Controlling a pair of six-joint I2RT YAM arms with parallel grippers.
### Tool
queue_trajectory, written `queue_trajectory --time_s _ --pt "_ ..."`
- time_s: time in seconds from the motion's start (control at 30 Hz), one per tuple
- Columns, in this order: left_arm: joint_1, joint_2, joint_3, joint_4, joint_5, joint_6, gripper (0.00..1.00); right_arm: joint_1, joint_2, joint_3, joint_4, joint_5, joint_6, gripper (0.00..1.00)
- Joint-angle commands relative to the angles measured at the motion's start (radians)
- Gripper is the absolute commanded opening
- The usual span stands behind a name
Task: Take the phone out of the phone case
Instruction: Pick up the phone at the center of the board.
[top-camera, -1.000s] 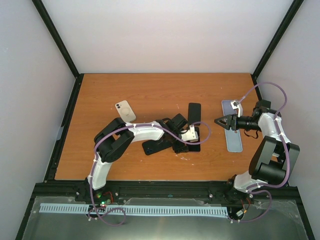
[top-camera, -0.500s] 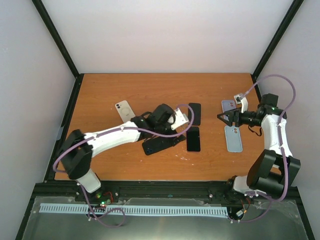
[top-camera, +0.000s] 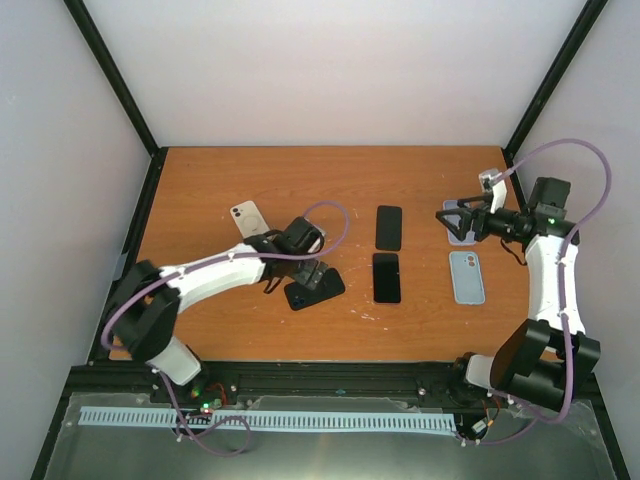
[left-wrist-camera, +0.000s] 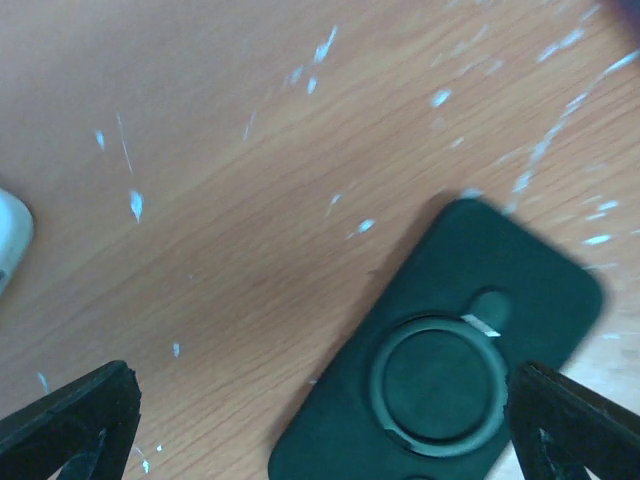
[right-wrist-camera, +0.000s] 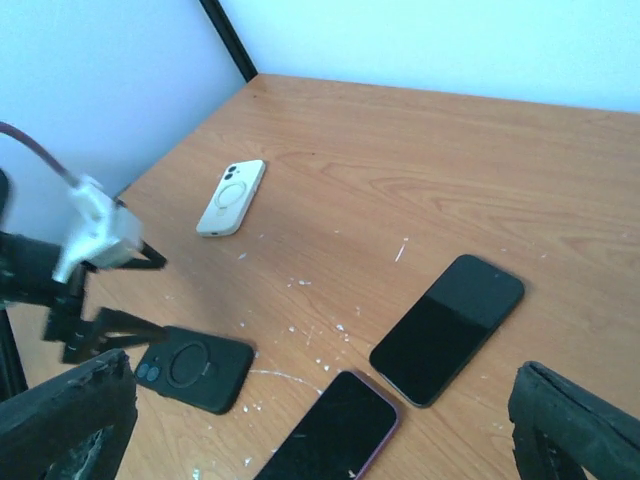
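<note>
The black case sits at a slant below the robot's left gripper, with one finger over its back (left-wrist-camera: 440, 385), so the robot should move back and pick up the case (top-camera: 331, 286) with its right gripper.
A black case (top-camera: 325, 287) with a ring on its back lies face down at the table's middle left. It also shows in the left wrist view (left-wrist-camera: 440, 370) and the right wrist view (right-wrist-camera: 190, 368). I cannot tell whether a phone is inside. My left gripper (top-camera: 298, 277) hovers open just above it, its jaws wide apart in the left wrist view (left-wrist-camera: 320, 440). A white cased phone (top-camera: 250, 222) lies face down at the far left. Two bare black phones (top-camera: 389, 227) (top-camera: 386, 277) lie face up in the middle. My right gripper (top-camera: 452, 216) is open and empty, raised over a lavender case (top-camera: 458, 232).
A light blue case (top-camera: 466, 277) lies at the right, nearer than the lavender one. White scratch marks cover the wood around the phones. Black frame posts stand at the table's far corners, with walls close on three sides.
My left arm has pulled back left from the two bare phones, to above the black case. My right gripper has moved away from the light blue case towards the far side.
</note>
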Motion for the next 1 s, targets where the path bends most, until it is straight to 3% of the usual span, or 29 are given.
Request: queue_trajectory --time_s 0.0,0.13,0.3,0.53,0.67,0.8,0.97 --pt "0.013 0.120 0.050 -0.125 0.064 -0.032 0.99 0.007 0.009 -0.130 0.215 -0.070 0.131 1.00" --pt "0.016 0.088 0.025 -0.081 0.160 -0.079 1.00 0.047 0.030 -0.085 -0.012 -0.057 -0.159 1.00" --pt "0.065 -0.015 -0.030 -0.013 0.170 -0.204 1.00 0.312 0.059 -0.016 -0.199 0.216 -0.442 0.90" --pt "0.218 -0.279 -0.164 0.153 0.163 -0.322 0.98 0.643 0.147 0.033 -0.194 0.489 -0.570 0.80" --pt "0.317 -0.450 -0.271 0.253 0.186 -0.429 0.98 0.829 0.249 0.074 -0.151 0.656 -0.583 0.88" --pt "0.355 -0.595 -0.281 0.186 0.082 -0.611 0.98 0.953 0.343 0.124 -0.104 0.750 -0.629 1.00" --pt "0.355 -0.766 -0.351 0.272 0.015 -0.670 0.99 1.047 0.495 0.230 -0.082 0.814 -0.670 1.00"
